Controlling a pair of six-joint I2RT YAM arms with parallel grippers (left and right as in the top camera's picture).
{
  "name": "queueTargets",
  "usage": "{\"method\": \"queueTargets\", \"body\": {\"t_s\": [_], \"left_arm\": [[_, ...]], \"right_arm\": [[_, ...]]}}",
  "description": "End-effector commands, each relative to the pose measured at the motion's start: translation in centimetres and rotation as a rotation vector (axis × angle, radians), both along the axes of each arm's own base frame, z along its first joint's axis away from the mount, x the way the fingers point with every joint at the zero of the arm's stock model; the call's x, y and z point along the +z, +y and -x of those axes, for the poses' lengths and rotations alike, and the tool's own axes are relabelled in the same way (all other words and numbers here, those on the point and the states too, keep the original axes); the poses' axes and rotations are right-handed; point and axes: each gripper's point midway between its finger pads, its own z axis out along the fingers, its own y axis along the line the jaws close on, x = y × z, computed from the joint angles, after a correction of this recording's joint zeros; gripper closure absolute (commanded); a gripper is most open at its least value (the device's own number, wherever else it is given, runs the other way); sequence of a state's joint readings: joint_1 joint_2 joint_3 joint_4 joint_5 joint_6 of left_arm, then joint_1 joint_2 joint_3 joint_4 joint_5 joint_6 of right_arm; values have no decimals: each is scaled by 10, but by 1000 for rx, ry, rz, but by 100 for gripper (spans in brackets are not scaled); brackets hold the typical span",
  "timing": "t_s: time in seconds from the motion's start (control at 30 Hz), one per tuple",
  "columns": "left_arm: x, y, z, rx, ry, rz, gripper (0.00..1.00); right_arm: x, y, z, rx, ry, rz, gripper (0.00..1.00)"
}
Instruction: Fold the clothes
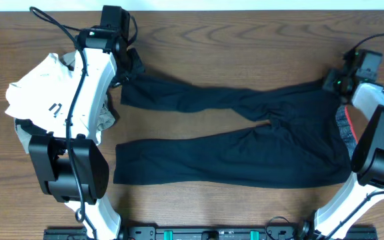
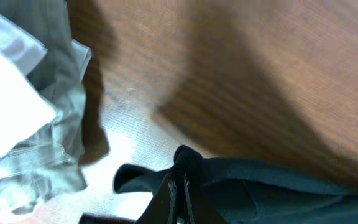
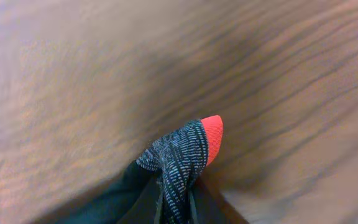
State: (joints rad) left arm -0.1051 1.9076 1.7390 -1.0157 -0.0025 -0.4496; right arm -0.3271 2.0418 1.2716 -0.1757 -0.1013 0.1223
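Observation:
My left gripper needs to swing the far leg's cuff toward the table's far edge (image 1: 162,35) to spread that leg straighter, because the far leg bows narrow (image 1: 209,99) toward the near leg.
Dark teal leggings (image 1: 245,143) lie spread across the table, legs pointing left, waist at the right. My left gripper (image 1: 127,75) is shut on the cuff of the far leg (image 2: 185,171) at the upper left. My right gripper (image 1: 335,83) is shut on the speckled grey waistband with a red edge (image 3: 185,155) at the upper right, holding it just off the wood. The waistband also shows at the right edge of the overhead view (image 1: 345,123). The near leg (image 1: 179,160) lies flat and free.
A heap of white and pale grey clothes (image 1: 45,90) sits at the left, beside and under my left arm; it also shows in the left wrist view (image 2: 30,118). Bare wood lies along the far edge and the front of the table.

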Motion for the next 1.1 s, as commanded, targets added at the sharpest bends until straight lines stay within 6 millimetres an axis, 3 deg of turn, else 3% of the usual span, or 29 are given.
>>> {"method": "queueTargets", "body": {"t_s": [0.0,0.17,0.43,0.6,0.8,0.9,0.97,1.07], "left_arm": [[-2,2,-8,46,-28,7,94],[-2,0,-22,112,-76,38,94],[-18,-1,-11,123,-10,45,94],[-22,-23,5,92,67,165,94],[-18,-48,8,221,109,350,94],[-10,-53,-14,295,31,421,94],[5,-44,-52,392,-131,449,94],[40,-13,-107,531,-433,425,91]], "right_arm": [[41,-35,-13,-116,-80,36,89],[52,-45,-16,-140,-99,35,87],[46,-44,-10,-141,-66,34,87],[42,-50,-4,-169,-33,61,87],[39,-51,1,-174,-11,69,87],[37,-50,3,-173,2,65,87],[35,-49,5,-172,13,61,86],[31,-47,10,-171,37,54,86]]}}
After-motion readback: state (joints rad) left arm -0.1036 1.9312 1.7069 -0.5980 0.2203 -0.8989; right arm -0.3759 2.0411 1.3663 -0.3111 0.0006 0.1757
